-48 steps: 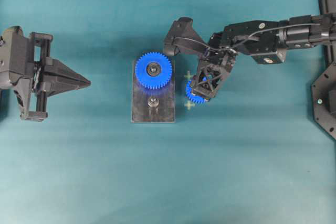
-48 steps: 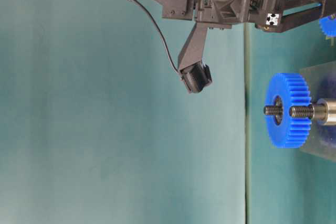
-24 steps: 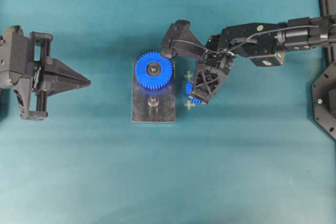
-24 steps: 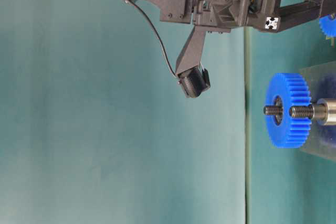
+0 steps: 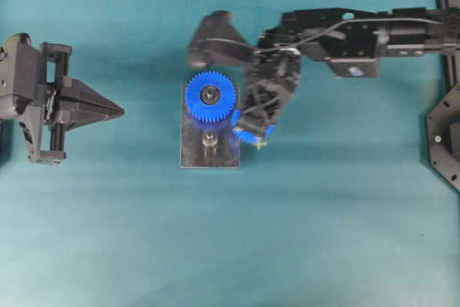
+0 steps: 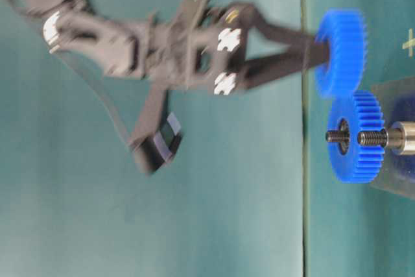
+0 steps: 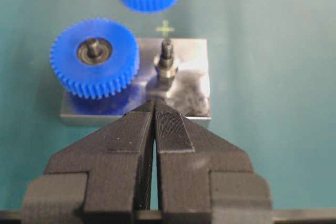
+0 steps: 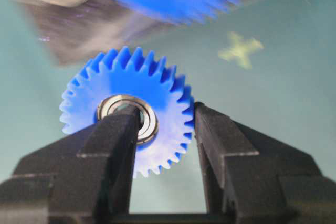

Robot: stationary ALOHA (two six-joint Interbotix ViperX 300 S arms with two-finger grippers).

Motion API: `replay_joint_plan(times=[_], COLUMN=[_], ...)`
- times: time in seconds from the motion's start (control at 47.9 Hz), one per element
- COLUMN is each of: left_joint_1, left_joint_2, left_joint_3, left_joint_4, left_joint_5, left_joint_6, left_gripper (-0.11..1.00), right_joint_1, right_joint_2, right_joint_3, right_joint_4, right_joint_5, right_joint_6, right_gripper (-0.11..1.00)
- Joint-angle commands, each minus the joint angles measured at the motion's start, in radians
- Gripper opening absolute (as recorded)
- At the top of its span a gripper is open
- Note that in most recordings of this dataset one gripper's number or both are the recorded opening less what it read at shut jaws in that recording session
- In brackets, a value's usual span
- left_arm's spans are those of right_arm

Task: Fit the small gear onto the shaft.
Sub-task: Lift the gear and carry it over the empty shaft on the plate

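Note:
The small gear's bearing hole is filled by a gripper finger, so my right gripper should put the small gear on the shaft, open, and then press it down with closed fingers.
The small gear, bright blue with a silver bearing, is held by my right gripper. One finger sits in the bearing hole and the other presses the outer teeth. In the overhead view the small gear hangs at the right edge of the grey plate, just right of the shaft. The table-level view shows the small gear lifted off the table, above and beside the shaft. My left gripper is shut and empty, pointing at the plate and the shaft from the left.
A larger blue gear sits on its own peg at the far end of the plate, close to the shaft. A yellow cross mark lies on the teal table by the plate. Black frame parts stand at the right edge.
My right gripper shut on the small gear, lifted it off the table and carried it left to the plate's edge. The left gripper has not moved.

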Motion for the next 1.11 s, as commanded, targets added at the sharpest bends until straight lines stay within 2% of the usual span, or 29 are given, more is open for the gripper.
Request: replay_joint_plan(times=[0.0,0.167,0.397,1.086], left_joint_1=[0.003,0.003,0.003,0.005], left_joint_2=[-0.006,-0.014,-0.018,-0.018], left_joint_3=[-0.020,-0.014,-0.011,-0.005], left_joint_4=[0.003,0.003,0.003,0.003], left_joint_5=[-0.009,-0.008,-0.006,-0.006], left_joint_6=[-0.006,-0.009,-0.012,-0.012], left_gripper=[0.00,0.00,0.00,0.00], right_joint_1=[0.025,0.041,0.048,0.048], right_joint_2=[0.014,0.084,0.129,0.153], right_joint_3=[-0.072,-0.160,-0.230,-0.238], right_joint_4=[0.003,-0.003,-0.014,-0.015], right_joint_5=[0.005,0.000,0.009,0.021], right_joint_6=[0.005,0.000,-0.003,0.006], right_gripper=[0.35,0.35,0.35,0.35])
